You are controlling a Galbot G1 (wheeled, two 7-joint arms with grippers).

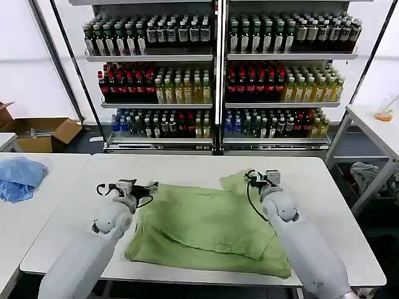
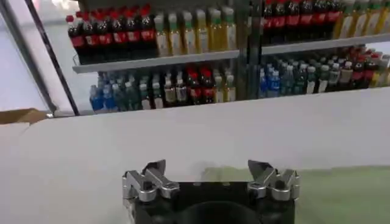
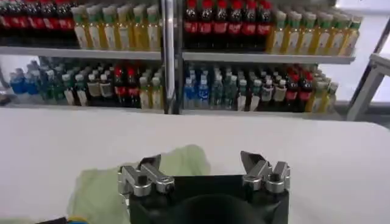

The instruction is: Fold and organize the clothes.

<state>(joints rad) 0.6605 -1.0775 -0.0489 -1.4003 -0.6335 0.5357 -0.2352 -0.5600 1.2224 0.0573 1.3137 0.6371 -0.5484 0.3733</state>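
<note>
The light green shirt (image 1: pixel 202 227) has only its plain side (image 1: pixel 199 212) in view, so I should expect a front with buttons and a print to be hidden underneath.
The clothes are one light green shirt (image 1: pixel 212 227), lying partly folded and flattened on the white table (image 1: pixel 336 205). A bunched bit of it sticks out at the far right corner (image 1: pixel 234 181). My left gripper (image 1: pixel 129 185) hovers open at the shirt's far left corner, with green fabric (image 2: pixel 347 195) beside and just beyond its empty jaws (image 2: pixel 207 167). My right gripper (image 1: pixel 262 177) stands open at the far right corner. In the right wrist view the green cloth (image 3: pixel 116 182) lies below and to one side of that gripper (image 3: pixel 200 159). Neither holds anything.
Shelves of bottles (image 1: pixel 218 75) stand behind the table. A light blue cloth (image 1: pixel 19 177) lies on the table to the left, with a cardboard box (image 1: pixel 43 132) beyond it. A side table (image 1: pixel 374 124) and a grey cloth (image 1: pixel 368 173) are at the right.
</note>
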